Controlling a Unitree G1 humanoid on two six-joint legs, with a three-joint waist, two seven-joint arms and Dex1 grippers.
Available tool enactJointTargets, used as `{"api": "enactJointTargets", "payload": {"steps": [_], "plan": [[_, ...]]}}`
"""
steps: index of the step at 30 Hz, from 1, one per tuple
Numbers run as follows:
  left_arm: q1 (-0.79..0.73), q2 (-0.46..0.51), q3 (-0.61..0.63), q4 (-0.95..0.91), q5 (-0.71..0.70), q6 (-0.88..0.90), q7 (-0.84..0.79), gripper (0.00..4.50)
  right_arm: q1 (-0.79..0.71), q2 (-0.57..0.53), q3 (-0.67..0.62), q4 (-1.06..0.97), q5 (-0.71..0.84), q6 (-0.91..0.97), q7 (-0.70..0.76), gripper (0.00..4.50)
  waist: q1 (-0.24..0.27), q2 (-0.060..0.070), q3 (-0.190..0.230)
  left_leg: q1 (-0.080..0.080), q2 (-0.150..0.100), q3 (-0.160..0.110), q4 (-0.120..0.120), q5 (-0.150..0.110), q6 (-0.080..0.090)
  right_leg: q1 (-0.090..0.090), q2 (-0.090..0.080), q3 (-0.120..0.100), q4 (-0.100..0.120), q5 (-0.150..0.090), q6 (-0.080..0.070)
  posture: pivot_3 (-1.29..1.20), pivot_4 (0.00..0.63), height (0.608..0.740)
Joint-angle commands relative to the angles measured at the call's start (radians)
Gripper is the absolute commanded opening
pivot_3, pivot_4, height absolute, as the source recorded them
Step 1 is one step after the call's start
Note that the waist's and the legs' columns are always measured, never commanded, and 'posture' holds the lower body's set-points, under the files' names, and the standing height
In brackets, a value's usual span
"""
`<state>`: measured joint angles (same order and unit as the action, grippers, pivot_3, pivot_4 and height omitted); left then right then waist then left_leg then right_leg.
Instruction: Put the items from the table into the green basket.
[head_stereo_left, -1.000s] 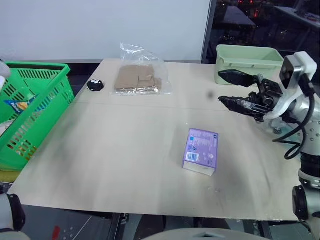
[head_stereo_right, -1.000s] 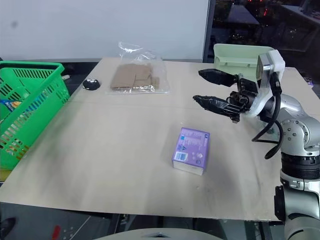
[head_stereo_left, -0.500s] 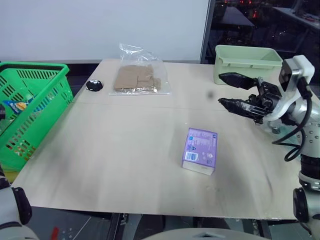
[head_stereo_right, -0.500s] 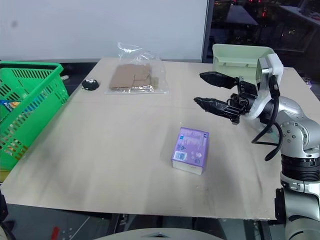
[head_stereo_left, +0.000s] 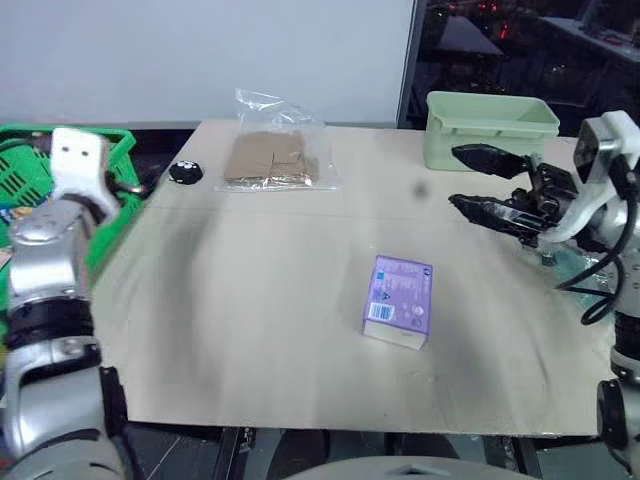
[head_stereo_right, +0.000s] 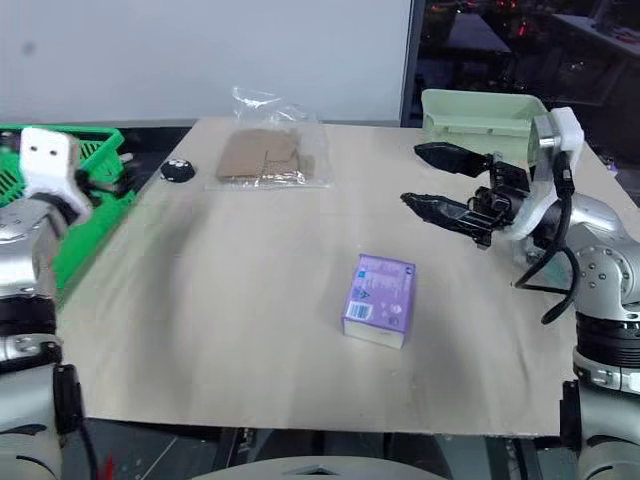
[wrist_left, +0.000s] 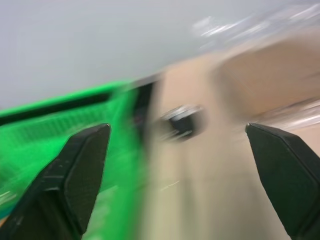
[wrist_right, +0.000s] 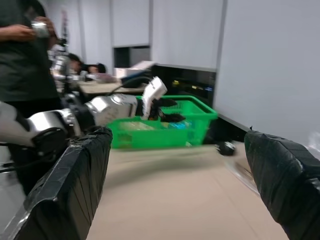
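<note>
The purple box is clear of the see-through bag, so my left gripper keeps going across with its fingers open until they get to the box's barcode edge.
A flat purple box lies near the middle of the beige table. At the far side lies a crinkly clear bag of flat brown pieces. The green basket with lattice sides stands off the table's left edge. My left gripper hangs at the basket's far corner by that edge, open and holding nothing. My right gripper hovers above the table's right side, pointing left, open and empty, well to the right of the purple box.
A small black round object sits at the far left of the table, next to the bag. A pale green solid-walled tub stands at the far right corner. A person stands beyond the basket.
My left arm has swung in from the left edge of the picture and now stands in front of the basket. The right arm has hardly moved. The box and bag lie as before.
</note>
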<state>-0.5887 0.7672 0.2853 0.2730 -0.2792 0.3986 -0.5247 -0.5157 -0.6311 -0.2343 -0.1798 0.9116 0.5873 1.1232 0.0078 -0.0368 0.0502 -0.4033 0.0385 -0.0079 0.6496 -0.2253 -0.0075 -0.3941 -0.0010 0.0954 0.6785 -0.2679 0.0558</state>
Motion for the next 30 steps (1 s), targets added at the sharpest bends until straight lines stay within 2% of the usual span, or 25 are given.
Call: {"api": "enactJointTargets", "payload": {"steps": [1, 4, 11, 16, 19, 23, 28, 30], "plan": [[0.009, -0.082, -0.06, -0.288, -0.191, 0.23, -0.055, 4.46, 0.003, -0.02, -0.037, -0.017, 0.007, -0.015, -0.006, 4.5, 0.002, 0.0, 0.0, 0.0, 0.0, 0.0, 0.0, 0.0, 0.0, 0.0, 0.0, 0.0, 0.0, 0.0, 0.0, 0.05, 0.0, 0.74], [0.067, -0.119, -0.15, -0.475, -0.326, 0.41, -0.135, 4.46, 0.041, -0.04, -0.048, -0.022, -0.006, -0.022, -0.002, 4.5, -0.008, 0.001, 0.0, 0.0, 0.0, -0.001, 0.0, 0.0, 0.0, 0.0, 0.001, 0.0, 0.0, 0.0, 0.0, 0.03, 0.0, 0.74], [0.143, -0.198, -0.295, -0.642, -0.408, 0.635, -0.083, 4.46, 0.229, -0.139, -0.086, -0.056, -0.047, -0.031, 0.046, 4.5, -0.04, 0.002, 0.0, 0.003, 0.0, -0.001, 0.0, 0.0, 0.0, 0.002, 0.002, 0.002, 0.0, 0.0, 0.0, 0.0, 0.0, 0.74], [0.204, -0.291, -0.313, -0.657, -0.442, 0.737, -0.006, 4.46, 0.445, -0.217, -0.123, -0.078, -0.119, -0.069, 0.098, 4.5, -0.048, 0.004, -0.002, 0.005, 0.0, -0.001, 0.001, 0.0, 0.0, 0.006, 0.002, 0.002, -0.002, -0.003, 0.004, -0.04, 0.0, 0.74], [0.22, -0.307, -0.363, -0.664, -0.417, 0.773, 0.024, 4.46, 0.558, -0.247, -0.13, -0.085, -0.178, -0.105, 0.117, 4.5, -0.056, 0.004, -0.002, 0.007, 0.0, 0.0, 0.002, 0.0, 0.0, 0.007, 0.002, 0.003, -0.002, -0.003, 0.005, -0.07, 0.0, 0.74], [0.225, -0.355, -0.391, -0.642, -0.399, 0.796, 0.075, 4.46, 0.653, -0.263, -0.146, -0.092, -0.219, -0.134, 0.126, 4.5, -0.068, 0.005, -0.002, 0.009, -0.001, 0.0, 0.002, 0.0, 0.0, 0.008, 0.003, 0.003, -0.002, -0.003, 0.005, -0.09, 0.0, 0.74], [0.231, -0.398, -0.406, -0.612, -0.374, 0.803, 0.118, 4.46, 0.693, -0.257, -0.164, -0.11, -0.219, -0.148, 0.114, 4.5, -0.088, 0.007, -0.004, 0.009, -0.001, 0.001, 0.003, 0.0, 0.0, 0.008, 0.003, 0.005, -0.002, -0.003, 0.005, -0.11, 0.0, 0.74], [0.236, -0.421, -0.394, -0.605, -0.373, 0.81, 0.137, 3.95, 0.701, -0.253, -0.173, -0.118, -0.216, -0.146, 0.108, 4.5, -0.097, 0.008, -0.005, 0.009, -0.001, 0.0, 0.003, 0.0, 0.0, 0.008, 0.003, 0.005, -0.003, -0.003, 0.005, -0.12, 0.0, 0.74]]}}
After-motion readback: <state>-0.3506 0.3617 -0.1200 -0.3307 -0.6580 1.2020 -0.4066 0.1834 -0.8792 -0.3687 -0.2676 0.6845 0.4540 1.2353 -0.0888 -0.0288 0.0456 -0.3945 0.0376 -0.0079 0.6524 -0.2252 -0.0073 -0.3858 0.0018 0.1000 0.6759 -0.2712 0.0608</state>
